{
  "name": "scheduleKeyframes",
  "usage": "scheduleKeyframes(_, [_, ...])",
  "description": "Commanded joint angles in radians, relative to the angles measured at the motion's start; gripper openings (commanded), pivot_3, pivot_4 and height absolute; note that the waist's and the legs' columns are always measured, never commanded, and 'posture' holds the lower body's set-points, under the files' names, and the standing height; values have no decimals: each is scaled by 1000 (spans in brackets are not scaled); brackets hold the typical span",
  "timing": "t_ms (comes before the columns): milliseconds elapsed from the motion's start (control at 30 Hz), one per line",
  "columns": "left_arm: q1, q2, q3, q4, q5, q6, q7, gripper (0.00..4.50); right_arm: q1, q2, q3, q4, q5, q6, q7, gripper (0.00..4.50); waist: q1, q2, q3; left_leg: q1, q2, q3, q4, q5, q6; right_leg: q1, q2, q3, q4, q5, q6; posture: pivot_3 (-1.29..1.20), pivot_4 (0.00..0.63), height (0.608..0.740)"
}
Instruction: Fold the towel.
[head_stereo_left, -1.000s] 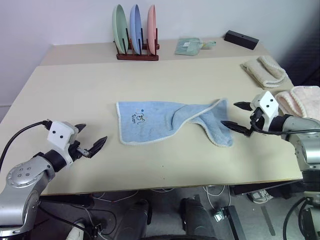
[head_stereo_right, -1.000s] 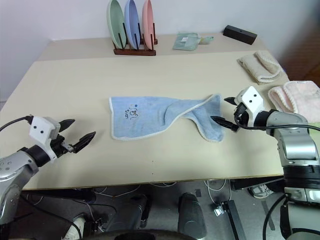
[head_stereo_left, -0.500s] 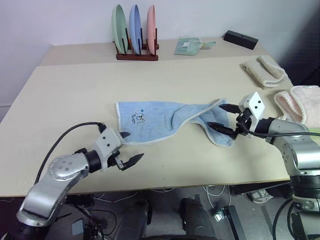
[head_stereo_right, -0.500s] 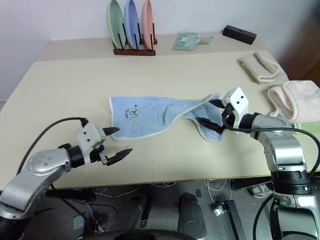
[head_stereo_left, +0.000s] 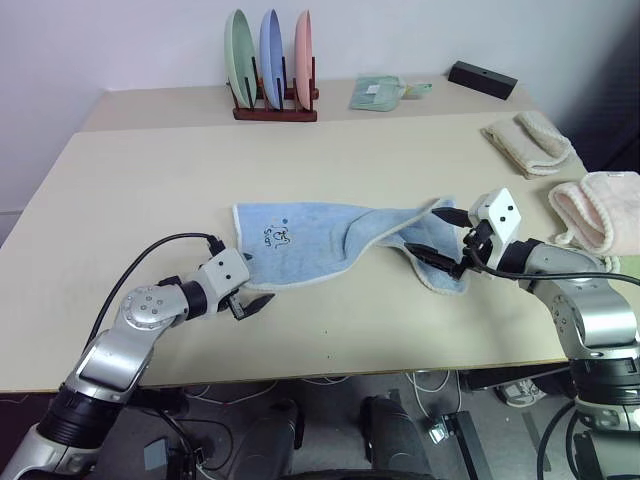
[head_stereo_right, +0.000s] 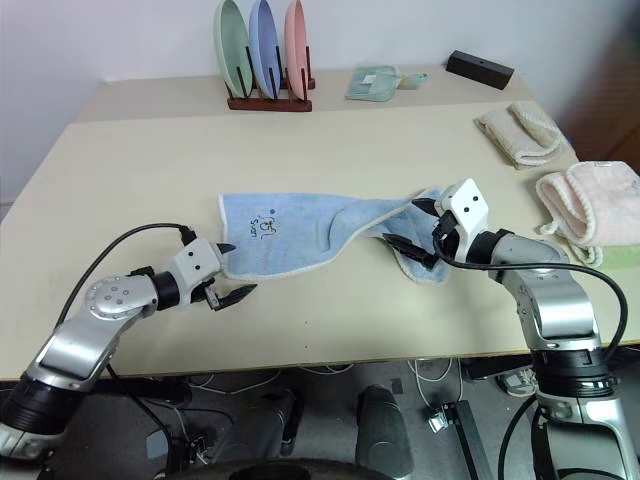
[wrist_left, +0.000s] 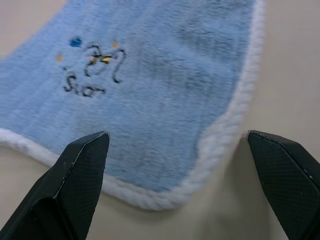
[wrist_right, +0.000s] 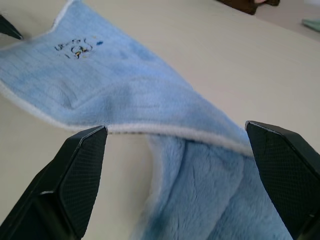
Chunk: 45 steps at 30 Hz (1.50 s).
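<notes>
I expect the towel (head_stereo_left: 315, 240) to straighten into a long flat strip when I pull its twisted end, because its white edge (head_stereo_left: 396, 230) crosses loosely over that end.
The light blue towel (head_stereo_left: 320, 240) lies crumpled across the middle of the table, its left half flat with a small dark embroidered mark (head_stereo_left: 277, 236) and its right end twisted and folded over. My left gripper (head_stereo_left: 256, 284) is open at the towel's near left corner. In the left wrist view that white-trimmed corner (wrist_left: 200, 170) lies between the two fingers (wrist_left: 82, 167). My right gripper (head_stereo_left: 432, 235) is open low over the towel's bunched right end. The right wrist view shows the towel's fold (wrist_right: 165, 130) lying between its fingers (wrist_right: 80, 165).
A wooden rack with three plates (head_stereo_left: 272, 70) stands at the back. A mint-green dustpan (head_stereo_left: 378, 92) and a black box (head_stereo_left: 482, 78) lie behind right. Cream rolled towels (head_stereo_left: 530, 142) and a pinkish one (head_stereo_left: 600, 205) sit at the right edge.
My left gripper has swung in from the table's near left to the towel's near left corner. My right gripper has moved left over the towel's right end.
</notes>
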Motion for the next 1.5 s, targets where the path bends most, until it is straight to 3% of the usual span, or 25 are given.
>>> scheduleKeyframes(33, [-26, -22, -6, 87, 45, -39, 13, 3236, -9, 14, 3, -1, -8, -39, -2, 4500, -1, 0, 0, 0, 0, 0, 0, 0, 0, 0, 0, 0, 0, 0, 1, 0, 150, 738])
scheduleKeyframes(133, [-21, -30, -4, 88, 52, -59, 6, 1855, -12, 16, 5, -9, -8, -35, -6, 4500, -5, 0, 0, 0, 0, 0, 0, 0, 0, 0, 0, 0, 0, 0, 1, 0, 150, 738])
scheduleKeyframes(233, [-5, -32, 8, 78, 57, -74, 6, 177, -14, 17, 7, -18, -8, -30, -11, 4500, -5, 0, 0, 0, 0, 0, 0, 0, 0, 0, 0, 1, 0, 0, 1, 0, 150, 738])
scheduleKeyframes(267, [2, -30, 16, 73, 60, -79, 9, 78, -18, 16, 10, -18, -13, -33, -13, 4500, -5, 0, 0, 0, 0, 0, 0, 0, 0, 0, 0, 1, 0, 0, 1, 0, 150, 738])
scheduleKeyframes(533, [134, 18, 166, -25, 26, -105, 26, 78, -145, -44, 81, 157, -235, -207, -90, 4500, -8, 0, 0, 0, 1, 3, -2, 0, 0, -3, 1, 4, 0, 0, 1, 0, 150, 738])
scheduleKeyframes(700, [251, 57, 277, -32, -3, -147, -6, 78, -294, -97, 214, 465, -468, -519, -132, 4500, -8, 1, 0, 0, 1, 4, -1, 0, 0, -2, 1, 4, 0, 1, 1, 0, 150, 738])
scheduleKeyframes(900, [270, 52, 286, 0, 8, -187, -7, 78, -456, -80, 333, 733, -629, -801, -177, 4500, -9, 1, 1, 0, 1, 4, -1, 0, 0, -2, 2, 4, 0, 1, 0, 0, 150, 738])
scheduleKeyframes(1100, [273, 29, 263, 8, 21, -203, 1, 78, -611, -54, 467, 938, -827, -1060, -313, 4500, -13, 1, 1, 0, 2, 4, -2, 0, 0, -3, 2, 5, 0, 1, 0, 0, 150, 738])
scheduleKeyframes(1333, [274, 19, 246, 10, 24, -206, -3, 78, -747, -21, 611, 1113, -1023, -1240, -448, 4500, -13, 1, 1, 0, 2, 4, -2, 0, 0, -3, 3, 6, 0, 1, 0, 0, 150, 738])
scheduleKeyframes(1433, [274, 17, 242, 3, 26, -202, -2, 0, -795, -5, 650, 1179, -1082, -1241, -509, 3616, -13, 1, 1, 1, 2, 4, -2, 0, 0, -3, 4, 6, 1, 1, 0, 0, 150, 738])
scheduleKeyframes(1500, [278, 16, 243, -4, 24, -197, -1, 0, -812, -1, 657, 1208, -1094, -1238, -532, 2723, -12, 1, 1, 1, 2, 4, -2, 0, 0, -3, 4, 6, 1, 1, 0, 0, 150, 738])
